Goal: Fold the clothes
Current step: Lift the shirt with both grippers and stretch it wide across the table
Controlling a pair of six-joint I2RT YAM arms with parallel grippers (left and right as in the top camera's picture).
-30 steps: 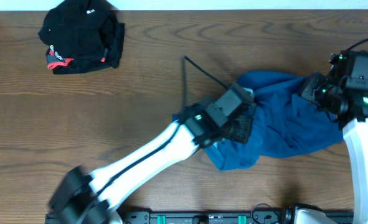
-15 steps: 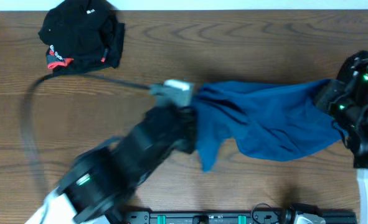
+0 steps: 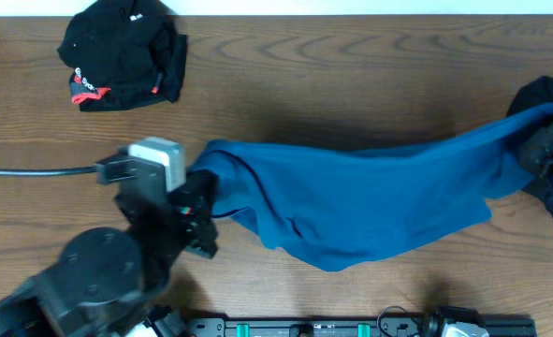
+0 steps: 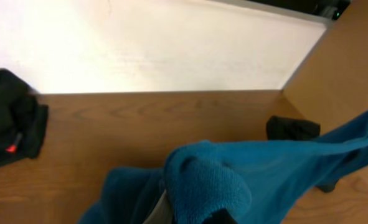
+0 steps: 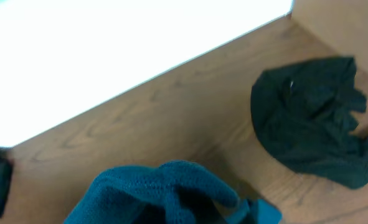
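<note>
I should use my right gripper to bring its end of the shirt back toward the white wall [image 3: 444,7] and lay the shirt down flat, because the teal-blue shirt's lower edge [image 3: 337,263] hangs toward the front bar.
The teal-blue shirt [image 3: 370,206] hangs stretched in a long band across the table's middle, held at both ends. My left gripper [image 3: 204,187] is shut on its left end, and the bunched cloth [image 4: 202,183] covers the fingers in the left wrist view. At the far right my right gripper [image 3: 536,148] is shut on the other end, with folds of teal cloth [image 5: 152,186] hiding its jaws. A black garment with red-and-white trim [image 3: 122,51] lies crumpled at the back left. A plain dark garment [image 5: 311,118] [image 3: 538,94] lies at the back right, partly under the right arm.
A black cable [image 3: 33,172] runs left from the left wrist. A white wall [image 4: 159,43] backs the table, and a brown side panel [image 4: 345,62] stands at the right. A black rail [image 3: 351,328] runs along the front edge.
The two arms have drawn apart. The left gripper pulled its end of the teal shirt far to the left, the right one moved right, and the bunched shirt is now stretched out.
</note>
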